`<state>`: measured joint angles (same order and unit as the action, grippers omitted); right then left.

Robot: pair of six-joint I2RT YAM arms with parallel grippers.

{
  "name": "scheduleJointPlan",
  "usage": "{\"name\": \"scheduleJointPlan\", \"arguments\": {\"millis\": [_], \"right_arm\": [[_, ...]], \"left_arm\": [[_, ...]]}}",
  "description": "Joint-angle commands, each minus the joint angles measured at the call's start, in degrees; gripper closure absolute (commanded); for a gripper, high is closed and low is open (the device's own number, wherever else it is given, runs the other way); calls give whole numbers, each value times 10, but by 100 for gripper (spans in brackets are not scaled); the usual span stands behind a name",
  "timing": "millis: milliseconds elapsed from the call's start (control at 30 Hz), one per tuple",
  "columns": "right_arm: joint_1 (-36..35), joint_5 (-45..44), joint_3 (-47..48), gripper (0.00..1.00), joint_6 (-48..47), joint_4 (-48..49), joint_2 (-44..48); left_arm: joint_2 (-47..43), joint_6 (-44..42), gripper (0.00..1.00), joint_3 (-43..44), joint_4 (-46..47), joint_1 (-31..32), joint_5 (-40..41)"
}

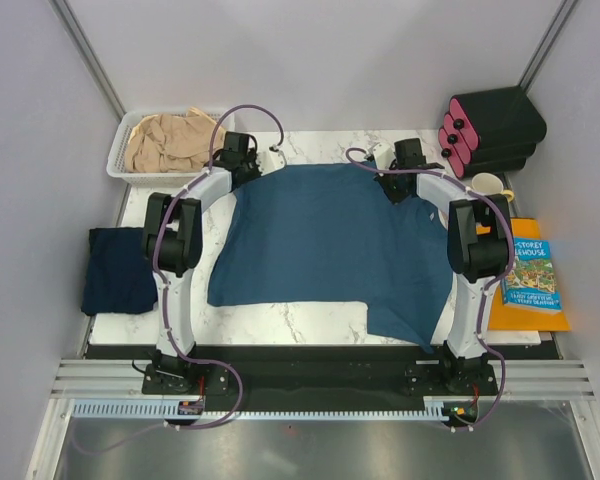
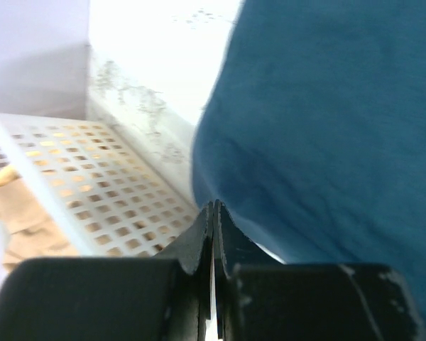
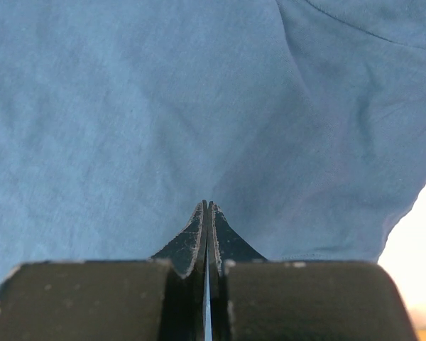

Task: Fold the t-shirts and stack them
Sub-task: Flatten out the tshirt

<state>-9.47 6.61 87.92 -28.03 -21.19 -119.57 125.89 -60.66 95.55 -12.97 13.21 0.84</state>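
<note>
The teal-blue t-shirt's corner (image 2: 201, 186) at the robot's left gripper is crowding the basket, so both grippers should pull the shirt toward the black case (image 1: 498, 130) before the robot straightens the shirt's edge.
A teal-blue t-shirt (image 1: 330, 240) lies spread over the marble table (image 1: 280, 325), one corner hanging toward the front edge. My left gripper (image 1: 252, 177) is at its far left corner. In the left wrist view the jaws (image 2: 214, 204) are shut, with the raised shirt edge (image 2: 326, 128) meeting their tips. My right gripper (image 1: 392, 191) is at the shirt's far right part, shut (image 3: 207, 204), with creases in the fabric (image 3: 128, 106) running to its tips. A navy t-shirt (image 1: 118, 270) lies folded at the table's left edge. A beige t-shirt (image 1: 170, 140) lies crumpled in the basket.
The white slotted basket (image 1: 115, 160) stands at the back left, close beside my left gripper (image 2: 92, 185). At the back right are a black case with pink drawers (image 1: 490, 130) and a pale mug (image 1: 490, 185). A book (image 1: 532, 275) lies on the right.
</note>
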Motion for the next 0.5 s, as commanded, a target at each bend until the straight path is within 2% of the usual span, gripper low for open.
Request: {"name": "scheduleJointPlan", "arguments": {"millis": [0, 267, 467], "right_arm": [[2, 11, 23, 100, 18, 23, -14], [3, 3, 38, 100, 26, 24, -32], [3, -13, 27, 100, 39, 19, -26]], "left_arm": [[10, -54, 98, 48, 28, 4, 32], [26, -119, 98, 44, 8, 5, 53], [36, -136, 98, 45, -6, 8, 53]]}}
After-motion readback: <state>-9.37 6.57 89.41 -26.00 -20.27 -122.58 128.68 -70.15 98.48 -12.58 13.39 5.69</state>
